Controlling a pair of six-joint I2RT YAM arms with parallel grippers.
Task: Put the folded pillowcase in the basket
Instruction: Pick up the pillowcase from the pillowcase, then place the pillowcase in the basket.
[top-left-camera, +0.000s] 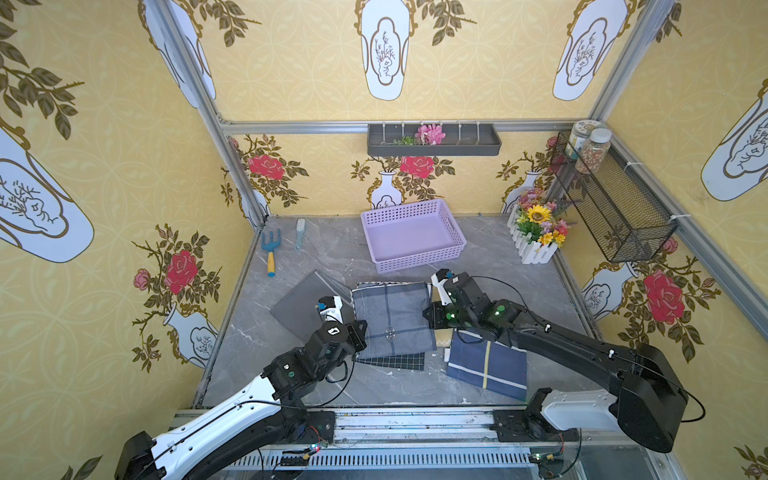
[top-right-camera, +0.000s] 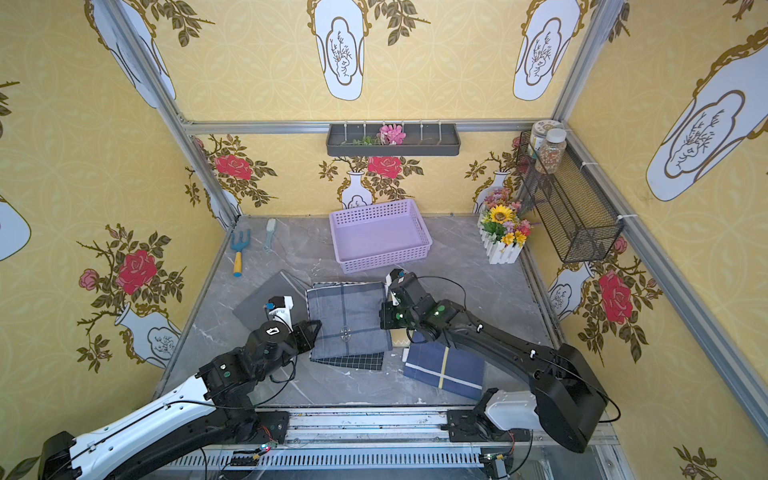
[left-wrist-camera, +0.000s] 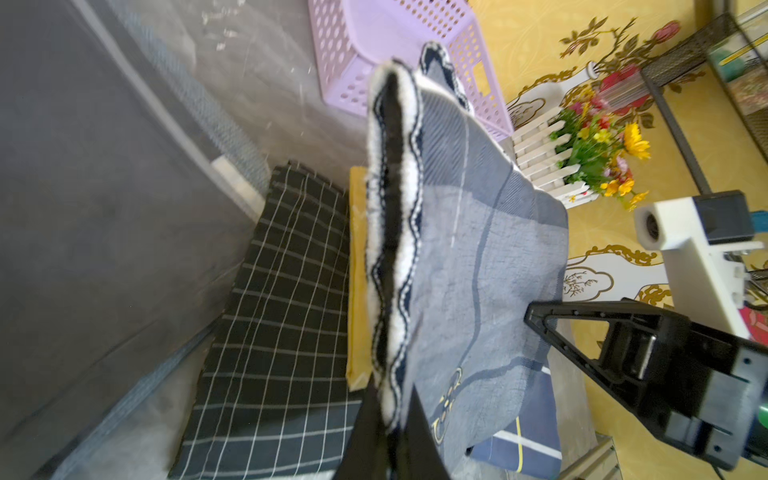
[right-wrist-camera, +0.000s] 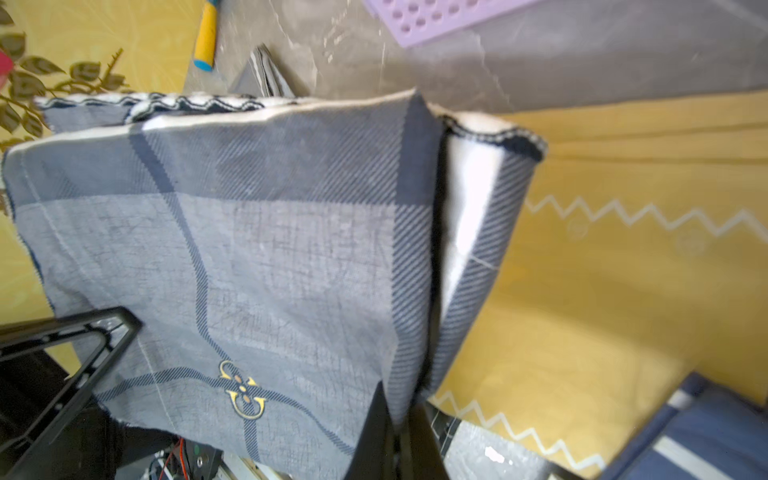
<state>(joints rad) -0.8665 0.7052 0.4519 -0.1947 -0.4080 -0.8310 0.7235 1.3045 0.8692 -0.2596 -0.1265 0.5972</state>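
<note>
Both of my grippers hold the folded pillowcase (top-left-camera: 392, 317) flat by its opposite edges, so my left gripper should keep carrying it until it is inside the lilac basket (top-left-camera: 412, 233).
The folded pillowcase (top-left-camera: 390, 316) (top-right-camera: 347, 316) is grey-blue plaid with a small yellow emblem. It spans between my two arms in both top views, just in front of the lilac basket (top-left-camera: 419, 259) (top-right-camera: 386, 258), which has nothing in it. My left gripper (top-left-camera: 360, 328) (left-wrist-camera: 392, 419) is shut on the pillowcase's left edge, where the scalloped white-and-navy trim (left-wrist-camera: 395, 232) stands up. My right gripper (top-left-camera: 428, 313) (right-wrist-camera: 401, 415) is shut on its right edge. In the wrist views the pillowcase (right-wrist-camera: 270, 249) hangs clear of the cloths beneath.
Under the pillowcase lie a black checked cloth (top-left-camera: 395, 360) and a yellow cloth (right-wrist-camera: 602, 291). A navy folded cloth (top-left-camera: 486, 365) is front right and a grey one (top-left-camera: 299, 307) left. A blue rake (top-left-camera: 271, 253), a brush (top-left-camera: 300, 235) and a flower box (top-left-camera: 536, 232) stand farther back.
</note>
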